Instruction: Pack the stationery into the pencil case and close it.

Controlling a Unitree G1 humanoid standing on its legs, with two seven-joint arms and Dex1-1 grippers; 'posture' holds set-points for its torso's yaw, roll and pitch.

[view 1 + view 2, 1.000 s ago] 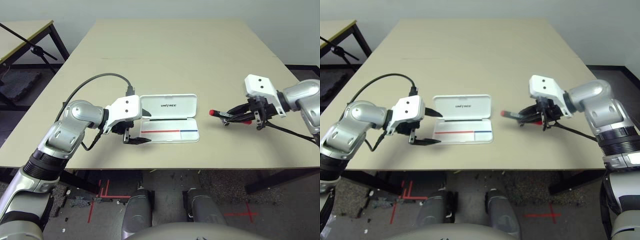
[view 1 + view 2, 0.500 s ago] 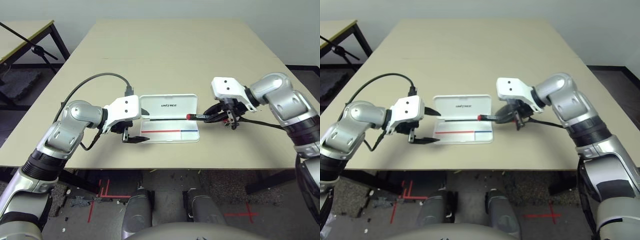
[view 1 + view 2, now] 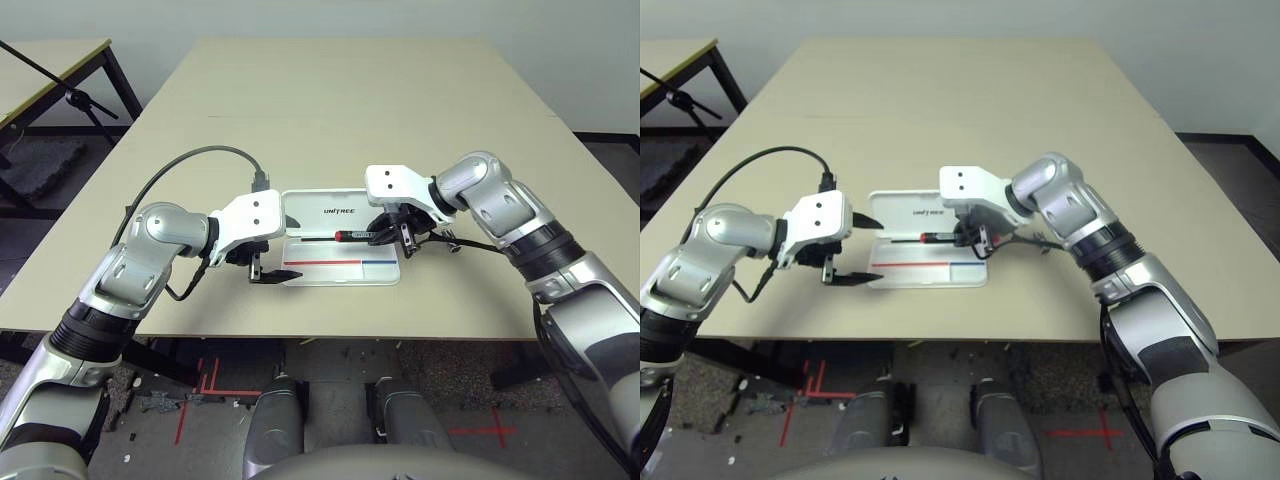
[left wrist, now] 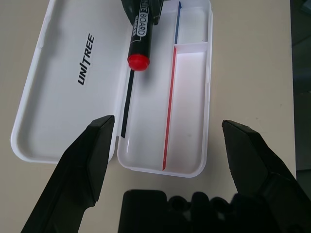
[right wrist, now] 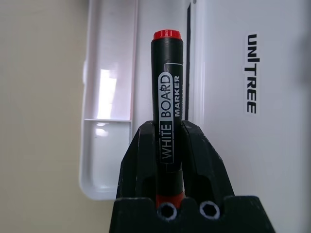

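Observation:
My right gripper is to keep moving toward my left gripper and down until the marker fits inside, as the marker (image 3: 352,236) is in line with the tray's empty long slot (image 3: 320,250).
The white pencil case (image 3: 340,212) lies open in the middle of the table, its lid (image 4: 68,87) flat at the back and its tray (image 4: 189,107), with a red and blue line, at the front. My right gripper (image 3: 385,236) is shut on a black whiteboard marker (image 5: 167,97) with red ends. It holds the marker level just over the case's hinge, red tip (image 4: 138,61) pointing toward my left arm. My left gripper (image 4: 167,124) stands open at the case's left end, one finger on each side of that short end, touching nothing.
A black cable (image 3: 480,245) trails across the table from my right wrist. Another cable (image 3: 190,160) loops over my left forearm. A second table (image 3: 50,70) with a black stand sits off to the far left. The tan tabletop's front edge (image 3: 330,335) runs just below the case.
My right arm has swung leftward with the marker, from the bare table at the right to over the open case. The left arm has not moved.

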